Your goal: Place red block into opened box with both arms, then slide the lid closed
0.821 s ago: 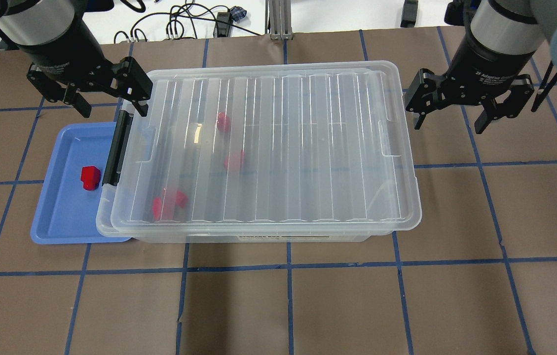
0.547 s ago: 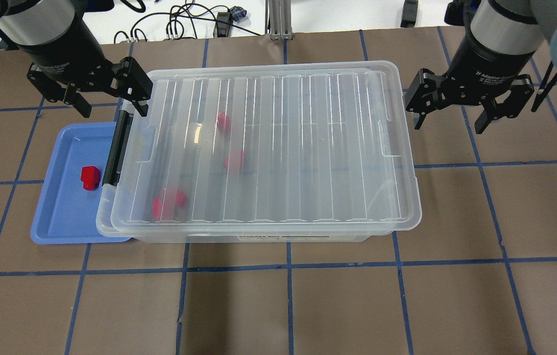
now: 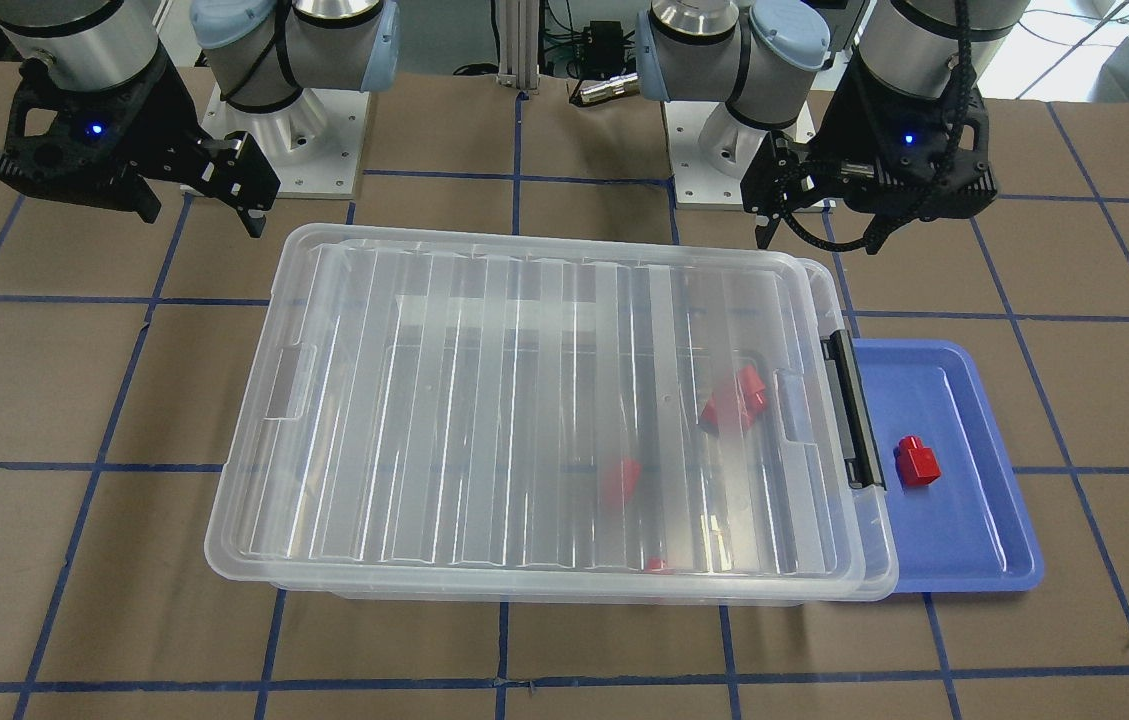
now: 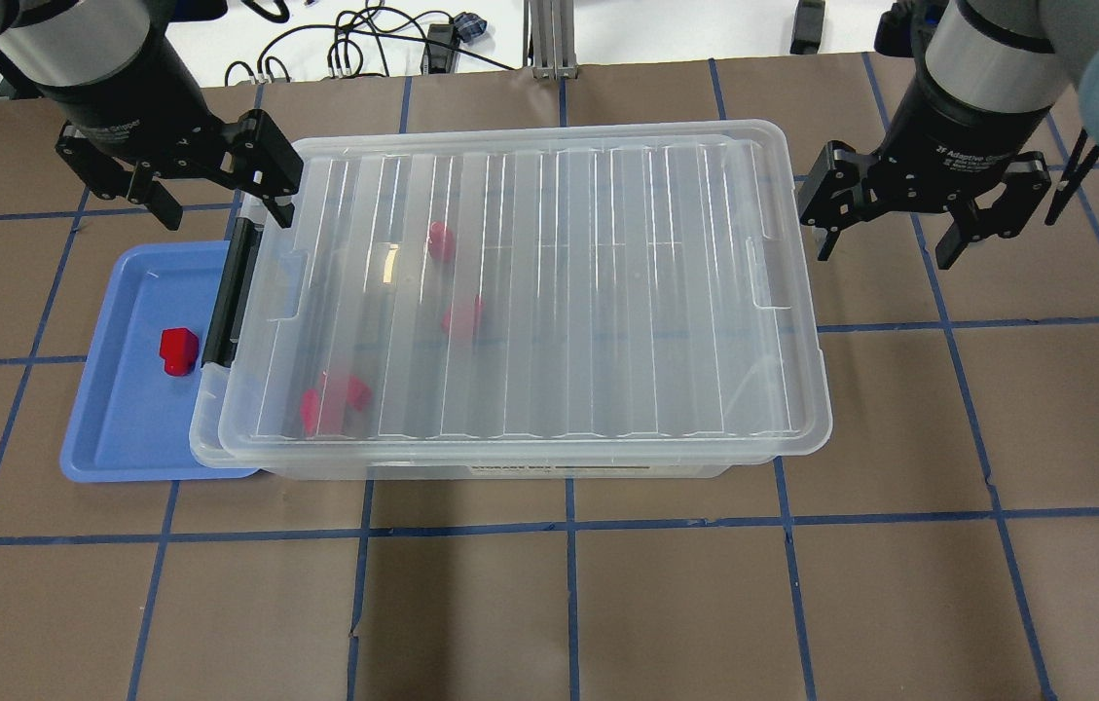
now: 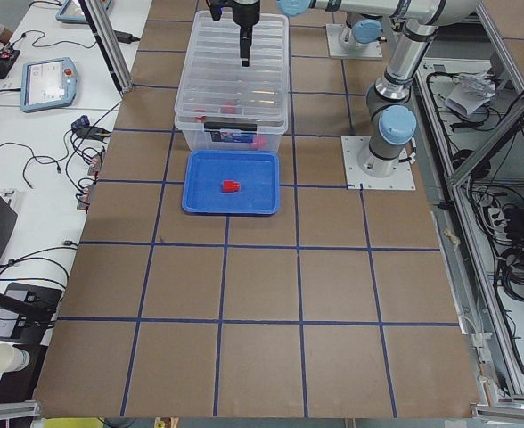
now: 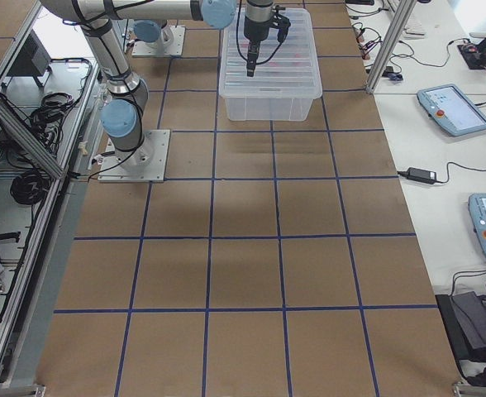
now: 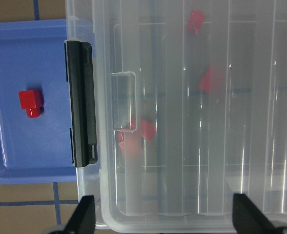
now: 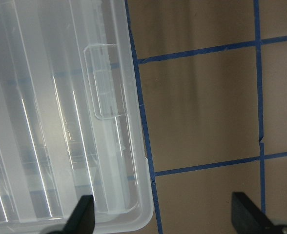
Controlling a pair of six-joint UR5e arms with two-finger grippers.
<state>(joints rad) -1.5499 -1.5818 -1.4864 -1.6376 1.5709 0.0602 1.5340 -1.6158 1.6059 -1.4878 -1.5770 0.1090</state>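
The red patch near the black bar shows a lumpy outline point(image 3: 749, 386) through the lid, so I expect separate red blocks point(image 3: 736, 400) close together there.
A red block point(image 4: 178, 349) lies in the blue tray point(image 4: 111, 428) left of the box point(image 4: 510, 469). The ribbed clear lid point(image 4: 559, 292) rests on the box, set slightly to the right of it. The black bar point(image 4: 223, 292) stays uncovered. Four more red blocks show blurred through the lid point(image 3: 734, 405). My left gripper point(image 4: 223, 209) hangs open above the box's far left corner, holding nothing. My right gripper point(image 4: 885, 245) hangs open beyond the lid's right end, over the table. The left wrist view shows the block point(image 7: 30, 101) and the bar point(image 7: 82, 102).
Cables point(image 4: 354, 49) and an aluminium post point(image 4: 549, 39) sit on the white bench past the table's far edge. The arm bases point(image 3: 274, 150) stand behind the box. Brown paper with blue tape lines covers the table point(image 4: 607, 604) in front of the box.
Both grippers have stayed in place, still open. The lid, the box and the red blocks have not moved.
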